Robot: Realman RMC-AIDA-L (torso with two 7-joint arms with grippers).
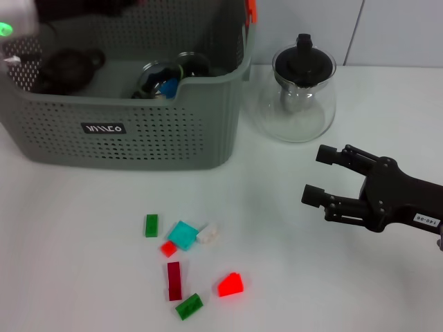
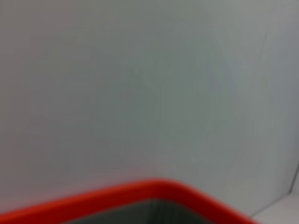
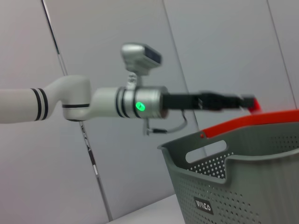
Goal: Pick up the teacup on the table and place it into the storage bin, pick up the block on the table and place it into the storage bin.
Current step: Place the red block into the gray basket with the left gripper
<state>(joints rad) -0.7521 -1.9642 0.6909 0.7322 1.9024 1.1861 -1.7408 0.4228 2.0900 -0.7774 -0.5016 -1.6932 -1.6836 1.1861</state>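
Note:
The red block is clear above the storage bin's rim, so my left gripper should keep going down into the storage bin's open middle and let it go there.
The grey-green storage bin stands at the back left of the white table. Inside it lies a glass teacup, with a second glass one and a dark round item. Several small blocks lie in front of the bin, among them a cyan block, a dark red one and a bright red one. At the right, my right gripper hovers open and empty above the table. My left arm reaches over the bin; its gripper shows above the bin.
A glass teapot with a black lid stands right of the bin, just behind my right gripper. Two green blocks, a white one and a small red one lie in the cluster. The bin's red rim piece fills the left wrist view's edge.

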